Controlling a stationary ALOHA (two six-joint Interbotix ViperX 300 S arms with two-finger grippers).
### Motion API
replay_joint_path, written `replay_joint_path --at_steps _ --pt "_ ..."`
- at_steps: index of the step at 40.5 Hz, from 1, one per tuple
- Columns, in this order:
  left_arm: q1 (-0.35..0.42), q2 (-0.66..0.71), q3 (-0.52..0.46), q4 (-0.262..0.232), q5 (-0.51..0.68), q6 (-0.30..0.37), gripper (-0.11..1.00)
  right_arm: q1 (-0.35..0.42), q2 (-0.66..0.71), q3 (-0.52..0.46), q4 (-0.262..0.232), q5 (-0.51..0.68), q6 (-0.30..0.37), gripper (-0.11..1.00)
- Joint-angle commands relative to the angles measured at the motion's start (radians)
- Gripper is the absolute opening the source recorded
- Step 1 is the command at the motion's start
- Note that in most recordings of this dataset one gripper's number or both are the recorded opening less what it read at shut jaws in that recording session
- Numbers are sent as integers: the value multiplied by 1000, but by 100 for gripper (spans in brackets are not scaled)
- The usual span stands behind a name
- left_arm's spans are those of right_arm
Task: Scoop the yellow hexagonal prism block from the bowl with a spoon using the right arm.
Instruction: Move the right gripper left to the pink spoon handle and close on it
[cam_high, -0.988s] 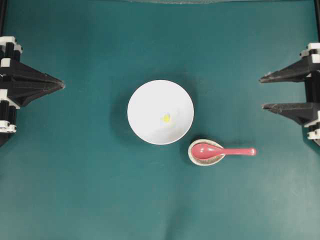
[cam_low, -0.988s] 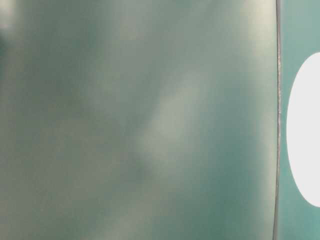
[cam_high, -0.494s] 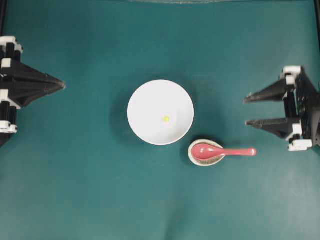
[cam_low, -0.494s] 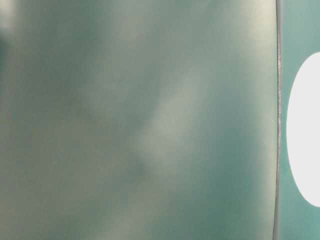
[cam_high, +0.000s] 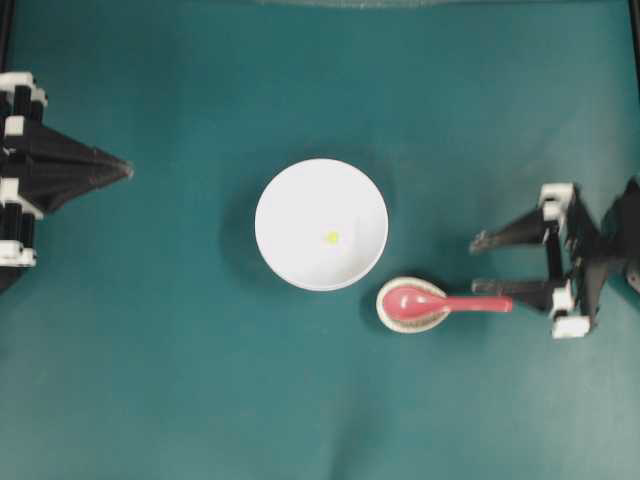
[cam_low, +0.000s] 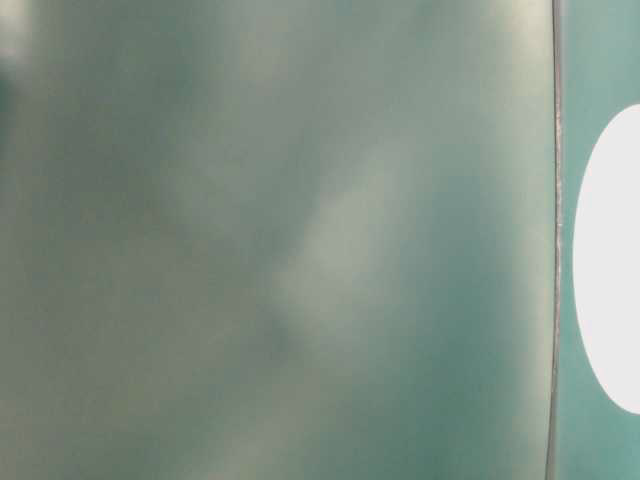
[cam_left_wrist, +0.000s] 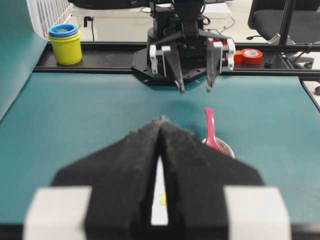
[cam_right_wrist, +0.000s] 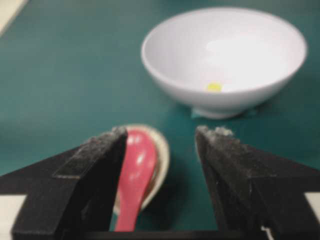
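The yellow block (cam_high: 332, 238) is loose below the bowl's sloping side (cam_high: 269, 222), so it will slide to that side and then into the spoon when the robot pushes.
The white bowl (cam_high: 300, 200) stands mid-table with the tiny yellow hexagonal prism block (cam_high: 332, 238) inside it. Just right of it and nearer the front, the pinkish-red spoon (cam_high: 445, 303) lies with its scoop in a speckled spoon rest (cam_high: 385, 312), handle pointing right. My right gripper (cam_high: 477, 264) hovers open over the handle's end. In the right wrist view the spoon (cam_right_wrist: 135, 170) sits by the left finger (cam_right_wrist: 95, 160), not gripped, with the bowl (cam_right_wrist: 170, 75) and block (cam_right_wrist: 214, 87) ahead. My left gripper (cam_high: 128, 170) rests shut at the far left.
Beyond the mat's far edge, stacked yellow and blue cups (cam_left_wrist: 66, 42) and a red tape roll (cam_left_wrist: 251, 56) stand beside the right arm's base. The table-level view is a teal blur with the bowl's white side (cam_low: 610, 270) at the right.
My right gripper has moved left and toward the front, from the table's right edge to over the spoon's handle end, jaws still wide. The left gripper, bowl and spoon have not moved.
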Motion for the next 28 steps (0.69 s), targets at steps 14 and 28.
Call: replay_joint_path --at_steps 14,28 --pt "3 9 -23 3 -12 0 0 103 302 -84 32 -140 91 62" --pt "3 9 -21 3 -12 0 0 149 311 -80 94 -77 91 60"
